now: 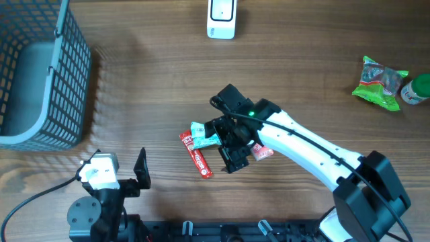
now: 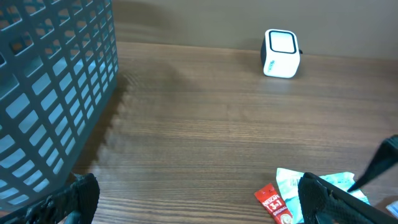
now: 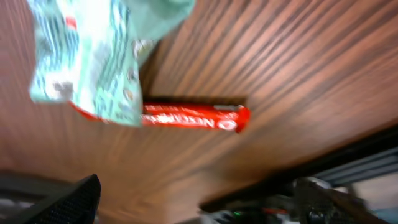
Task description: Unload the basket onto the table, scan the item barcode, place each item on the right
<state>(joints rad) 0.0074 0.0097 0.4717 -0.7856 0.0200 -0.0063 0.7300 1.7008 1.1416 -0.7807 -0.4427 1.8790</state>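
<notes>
My right gripper is to grip the packet (image 1: 203, 136) first and lift it clear of the red Nescafe stick, because this teal packet lies across part of the stick.
A red Nescafe stick (image 1: 196, 156) lies on the wood table beside a teal packet (image 1: 201, 131). My right gripper (image 1: 225, 144) hovers just over them, open, with nothing between its fingers. In the right wrist view the teal packet (image 3: 93, 56) partly covers the red stick (image 3: 186, 117), both beyond the open right gripper (image 3: 199, 205). A white scanner (image 1: 222, 19) stands at the far edge. My left gripper (image 1: 127, 178) rests open at the near left. The left wrist view shows the scanner (image 2: 282, 53), the red stick (image 2: 273, 204) and the teal packet (image 2: 311, 183) past the open left gripper (image 2: 199, 205). No barcode shows.
A blue-grey mesh basket (image 1: 40, 74) fills the far left. A red-and-white packet (image 1: 262, 152) lies under the right arm. A green snack bag (image 1: 379, 82) and a green-lidded container (image 1: 418, 89) sit at the far right.
</notes>
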